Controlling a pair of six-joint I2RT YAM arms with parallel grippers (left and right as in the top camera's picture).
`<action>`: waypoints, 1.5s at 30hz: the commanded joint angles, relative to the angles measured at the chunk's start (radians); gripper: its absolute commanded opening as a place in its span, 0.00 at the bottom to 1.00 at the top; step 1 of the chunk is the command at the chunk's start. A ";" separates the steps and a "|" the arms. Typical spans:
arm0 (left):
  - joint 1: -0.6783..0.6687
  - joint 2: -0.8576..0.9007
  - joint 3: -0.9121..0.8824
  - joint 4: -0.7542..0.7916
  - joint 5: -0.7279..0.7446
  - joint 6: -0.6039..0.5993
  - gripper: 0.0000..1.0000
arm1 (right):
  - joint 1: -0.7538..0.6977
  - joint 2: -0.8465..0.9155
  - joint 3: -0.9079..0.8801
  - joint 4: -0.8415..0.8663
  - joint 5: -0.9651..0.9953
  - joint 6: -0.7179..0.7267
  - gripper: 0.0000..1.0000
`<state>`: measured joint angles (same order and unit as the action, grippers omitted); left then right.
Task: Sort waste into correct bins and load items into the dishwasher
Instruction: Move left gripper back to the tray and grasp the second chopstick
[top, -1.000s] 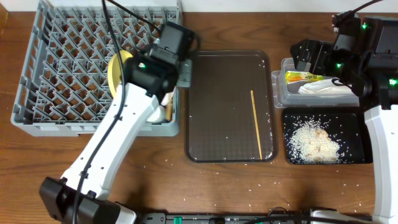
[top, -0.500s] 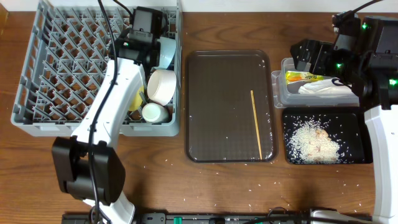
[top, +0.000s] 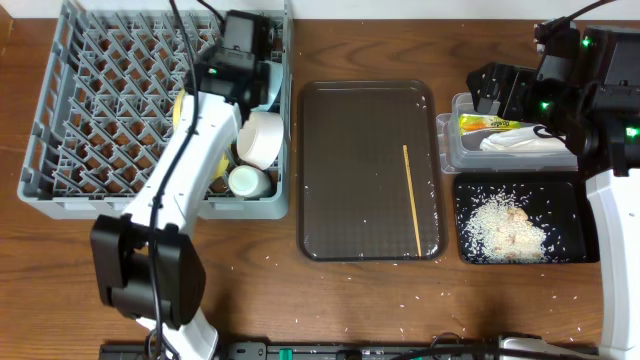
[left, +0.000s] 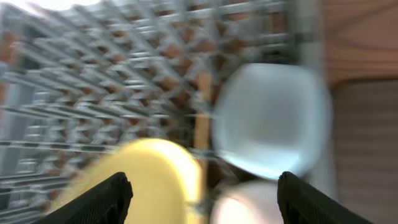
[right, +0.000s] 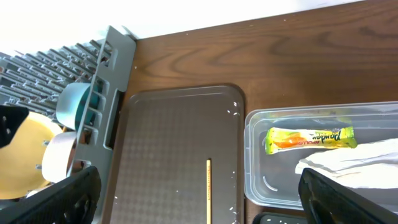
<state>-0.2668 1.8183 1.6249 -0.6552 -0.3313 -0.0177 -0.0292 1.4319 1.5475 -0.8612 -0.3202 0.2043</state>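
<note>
The wooden chopstick (top: 409, 173) lies alone and clear on the dark-brown tray, so my left gripper should carry on going, open and empty, toward the chopstick's body (top: 412, 199) and close there.
The grey dishwasher rack (top: 90, 120) holds a yellow plate (left: 155, 180), a light-blue bowl (left: 270, 121), a white bowl (top: 260, 135) and a small white cup (top: 245, 180) along its right side. My left gripper (left: 205, 202) hovers open above them, with nothing between its fingers. The view from it is blurred. My right gripper (right: 205, 199) stands open and empty, high between the tray and the clear bin (top: 450, 135). That bin holds the green-and-yellow sachet (right: 311, 138) and the white napkin (right: 354, 165). Rice (top: 505, 228) lies piled in the black bin (top: 575, 250).
A dark-brown tray (top: 350, 180) lies between rack and bins, with one wooden chopstick (top: 411, 200) on its right half. Loose rice grains (top: 380, 330) are scattered on the wooden table near the front edge. The left arm (top: 200, 140) crosses the rack's right side.
The left arm has swung from the rack's right front toward its back right corner, uncovering the bowls and cup. Its jaws have gone from shut to open. The right arm has not moved.
</note>
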 joint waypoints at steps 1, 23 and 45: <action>-0.066 -0.080 0.026 -0.035 0.201 -0.171 0.75 | 0.004 0.002 0.003 0.000 0.002 -0.003 0.99; -0.520 0.316 0.011 0.084 0.340 -0.687 0.73 | 0.004 0.002 0.003 0.000 0.002 -0.003 0.99; -0.584 0.432 0.011 0.149 0.286 -0.603 0.39 | 0.004 0.002 0.003 0.000 0.002 -0.003 0.99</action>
<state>-0.8528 2.2265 1.6329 -0.4835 -0.0185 -0.6258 -0.0292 1.4319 1.5475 -0.8608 -0.3202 0.2043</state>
